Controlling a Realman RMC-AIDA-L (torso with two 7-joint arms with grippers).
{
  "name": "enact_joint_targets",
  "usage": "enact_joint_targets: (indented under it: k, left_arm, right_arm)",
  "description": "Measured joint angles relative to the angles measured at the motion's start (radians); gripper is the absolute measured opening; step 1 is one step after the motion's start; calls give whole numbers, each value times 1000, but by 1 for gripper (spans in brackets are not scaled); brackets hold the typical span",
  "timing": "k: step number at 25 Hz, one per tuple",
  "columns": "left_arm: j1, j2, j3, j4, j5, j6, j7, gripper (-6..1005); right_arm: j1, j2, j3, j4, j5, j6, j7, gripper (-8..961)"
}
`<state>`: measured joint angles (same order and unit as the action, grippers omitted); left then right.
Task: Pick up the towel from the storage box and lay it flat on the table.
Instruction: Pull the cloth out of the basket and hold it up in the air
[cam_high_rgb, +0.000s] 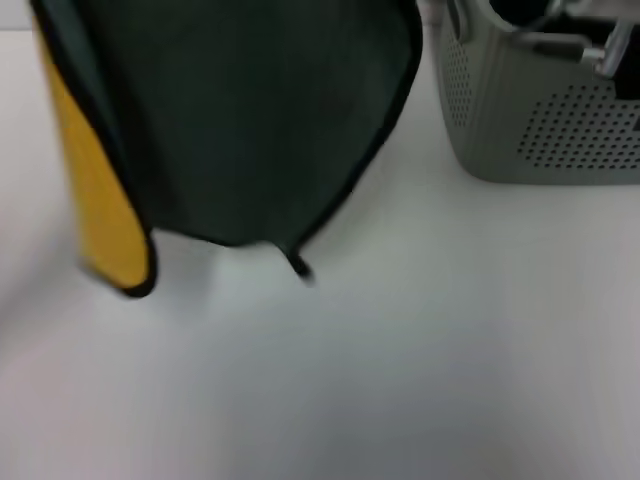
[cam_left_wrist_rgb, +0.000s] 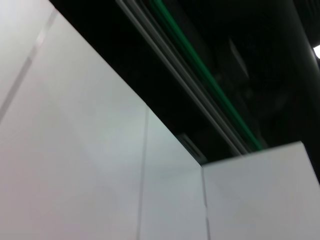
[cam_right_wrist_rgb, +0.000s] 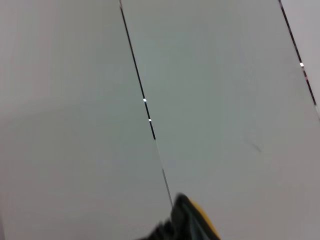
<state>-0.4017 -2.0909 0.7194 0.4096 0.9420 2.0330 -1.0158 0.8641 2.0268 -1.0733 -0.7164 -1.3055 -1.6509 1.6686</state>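
Note:
Next, my right gripper grabs the towel's loose black-bound edge (cam_high_rgb: 345, 190) and stretches the towel out before laying it flat, because the towel hangs with its yellow side folded over.
The towel (cam_high_rgb: 250, 120) hangs in the air over the table (cam_high_rgb: 400, 380), spread wide. Its dark green-grey side faces me and its yellow side (cam_high_rgb: 100, 200) shows folded along the left edge. Its upper edge runs out of the head view, so what holds it is hidden. The lower black-bound corner (cam_high_rgb: 298, 265) dangles just above the tabletop. A small bunched piece of the towel (cam_right_wrist_rgb: 187, 222), black and yellow, shows in the right wrist view. The storage box (cam_high_rgb: 540, 120) stands at the back right. Part of one gripper shows at the top right of the head view, over the storage box.
White tabletop spreads in front of the towel and the box. The left wrist view shows only white panels (cam_left_wrist_rgb: 75, 165) and a dark band with a green stripe (cam_left_wrist_rgb: 210, 85).

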Motion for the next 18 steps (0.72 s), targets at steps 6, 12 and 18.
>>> enact_joint_targets:
  k: [6,12,18]
  left_arm:
    - [6,2,0,68,-70,1,-49,20]
    - [11,8,2,194,-81,1,-109,19]
    - [14,15,-6,217,-122,0,-138,18]
  right_arm:
    - [-15,1,-81,42,24,5,-67,56]
    - [-30,1,-156,45,25,29,-124,169]
    - [-88,1,-297,33,28,51,-280,363]
